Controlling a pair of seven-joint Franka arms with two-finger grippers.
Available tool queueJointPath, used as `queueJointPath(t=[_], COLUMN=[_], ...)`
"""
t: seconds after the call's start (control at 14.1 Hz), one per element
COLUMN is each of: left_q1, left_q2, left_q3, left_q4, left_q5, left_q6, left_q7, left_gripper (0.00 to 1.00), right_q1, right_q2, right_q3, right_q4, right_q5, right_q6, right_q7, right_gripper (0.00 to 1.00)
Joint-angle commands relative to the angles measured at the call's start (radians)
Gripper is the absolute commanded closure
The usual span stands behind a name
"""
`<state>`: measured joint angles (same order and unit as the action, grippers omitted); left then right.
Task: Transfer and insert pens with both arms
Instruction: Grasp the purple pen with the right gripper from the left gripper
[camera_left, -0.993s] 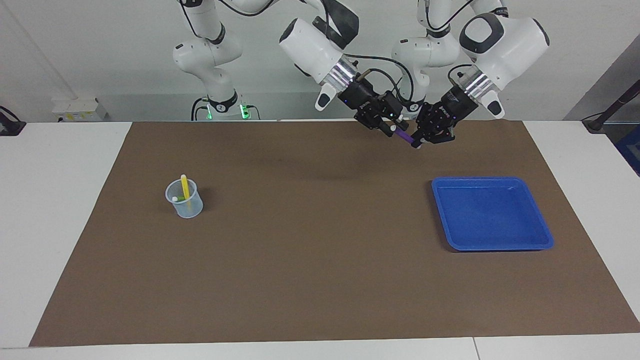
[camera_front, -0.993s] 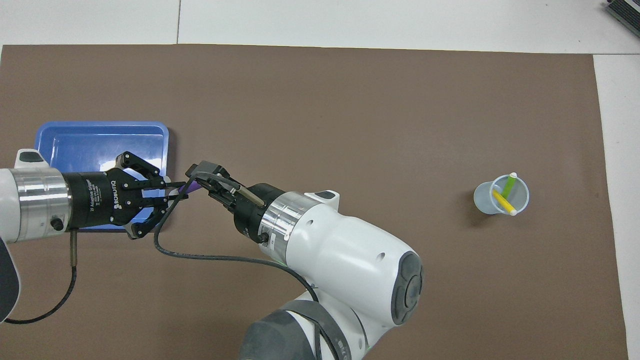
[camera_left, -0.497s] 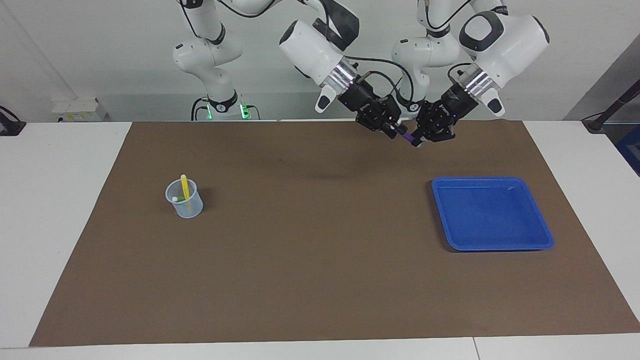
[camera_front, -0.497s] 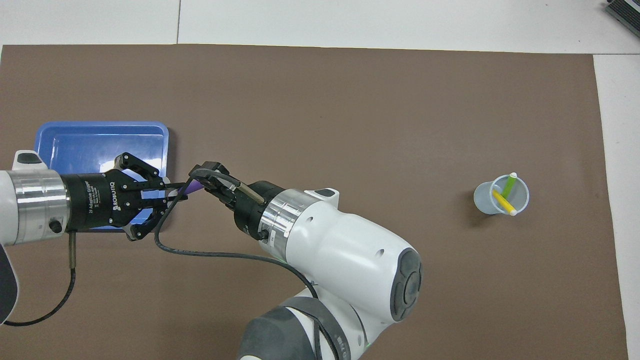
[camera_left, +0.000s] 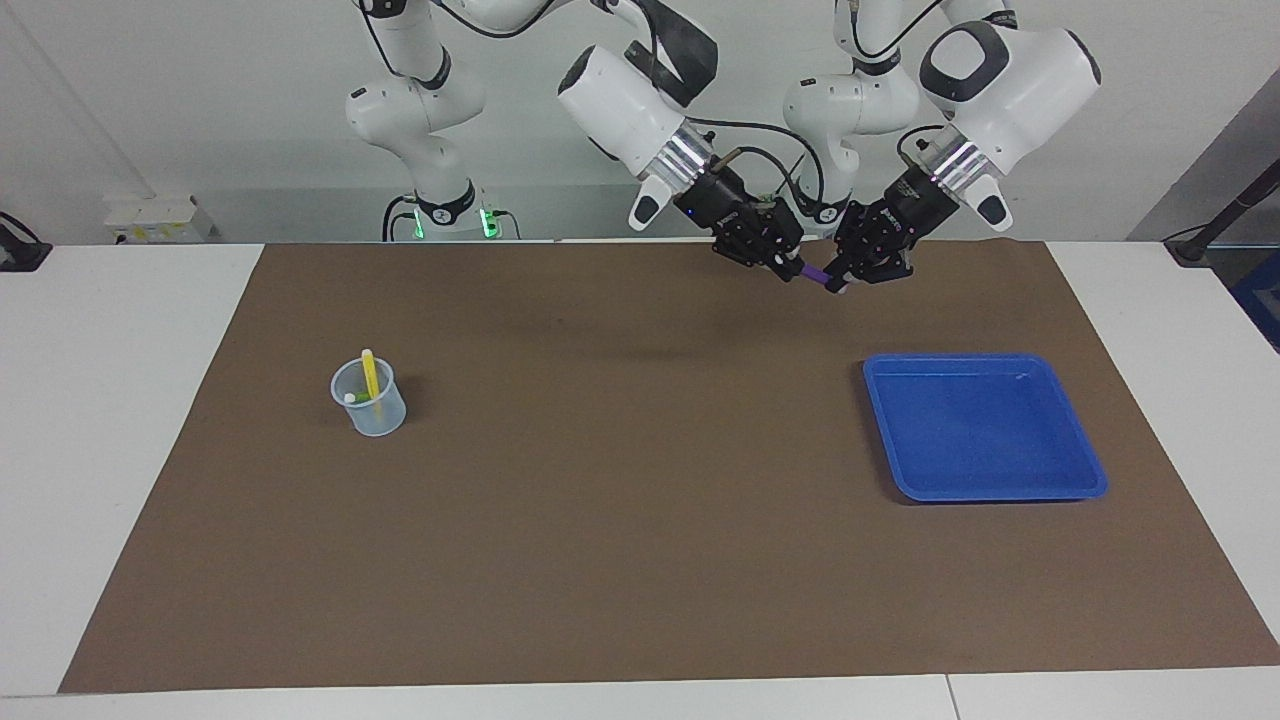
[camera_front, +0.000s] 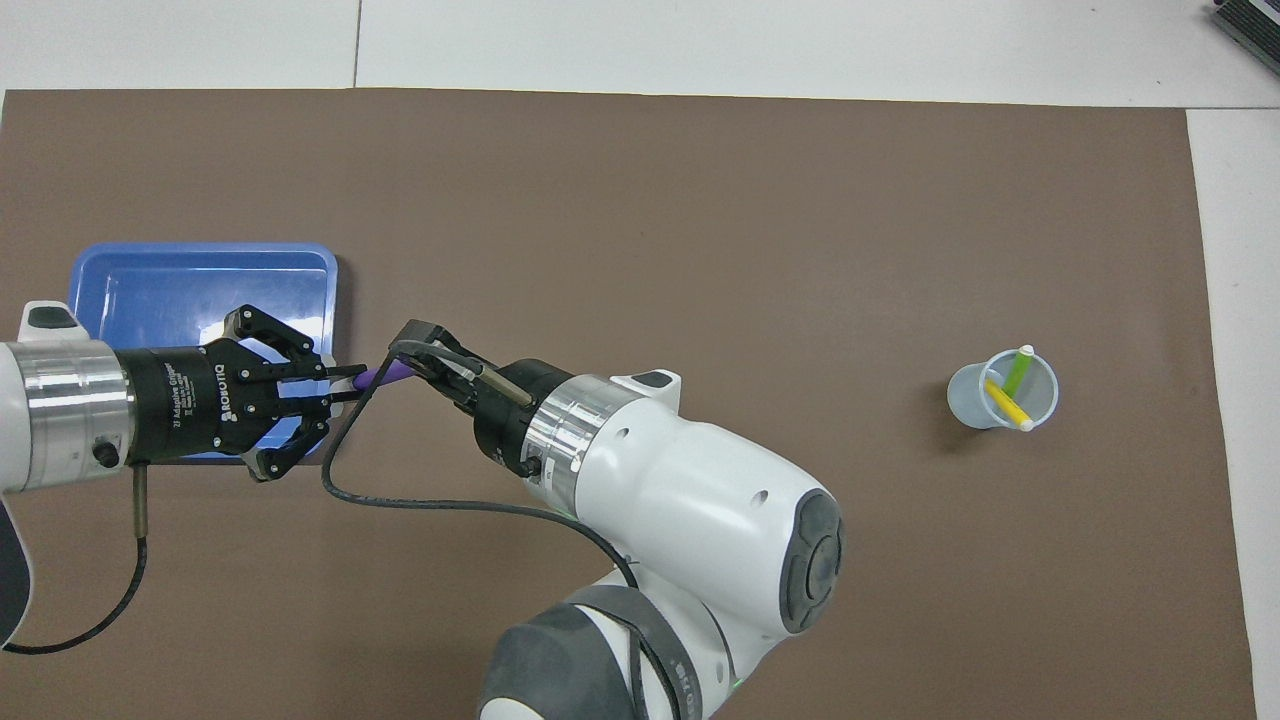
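Note:
My left gripper should open and move away, because both grippers are closed on the purple pen (camera_front: 391, 373). My right gripper will then carry the pen to the far cup (camera_front: 1004, 390).
A purple pen (camera_left: 815, 275) (camera_front: 385, 374) hangs in the air between the two hands, over the mat, beside the blue tray (camera_left: 985, 425) (camera_front: 200, 285). My left gripper (camera_left: 846, 276) (camera_front: 348, 383) is shut on one end of it. My right gripper (camera_left: 786, 264) (camera_front: 412, 362) is shut on its other end. The yellow pen (camera_left: 370, 373) (camera_front: 1005, 405) and the green pen (camera_front: 1017, 370) stand tilted in a clear cup (camera_left: 370, 410) (camera_front: 975, 395) toward the right arm's end of the table.
The blue tray holds nothing. A brown mat (camera_left: 640, 500) covers most of the white table. The right arm's white base, with green lights (camera_left: 440, 210), stands at the robots' edge, near the cup's end.
The right gripper's fingers have closed on the purple pen. Both hands, with the pen between them, have hardly moved. The cup and tray have not moved.

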<state>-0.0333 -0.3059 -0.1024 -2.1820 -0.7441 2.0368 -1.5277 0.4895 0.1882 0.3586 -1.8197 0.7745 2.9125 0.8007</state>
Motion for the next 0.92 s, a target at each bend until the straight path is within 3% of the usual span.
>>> queueJointPath(t=[0.0, 0.14, 0.21, 0.28, 0.85], left_q1=[-0.011, -0.011, -0.011, -0.01, 0.001], left_q2=[-0.033, -0.033, -0.032, -0.032, -0.033], left_q3=[0.001, 0.001, 0.001, 0.001, 0.003], left_q4=[-0.028, -0.025, -0.025, -0.025, -0.024], left_q5=[-0.012, -0.008, -0.006, -0.006, -0.004], left_q6=[0.011, 0.013, 0.022, 0.025, 0.026], left_q7=[-0.01, -0.005, 0.0, 0.0, 0.029], left_gripper=[1.0, 1.0, 0.61, 0.01, 0.0], right_q1=[-0.008, -0.011, -0.011, -0.011, -0.02], right_q2=[0.019, 0.019, 0.019, 0.019, 0.017], right_q3=[0.014, 0.014, 0.014, 0.014, 0.014], right_q4=[0.016, 0.016, 0.016, 0.016, 0.008], right_q5=[0.011, 0.014, 0.014, 0.014, 0.016], right_q6=[0.019, 0.019, 0.019, 0.017, 0.004], right_q7=[-0.024, -0.037, -0.037, -0.037, -0.101], right_gripper=[1.0, 1.0, 1.0, 1.0, 1.0])
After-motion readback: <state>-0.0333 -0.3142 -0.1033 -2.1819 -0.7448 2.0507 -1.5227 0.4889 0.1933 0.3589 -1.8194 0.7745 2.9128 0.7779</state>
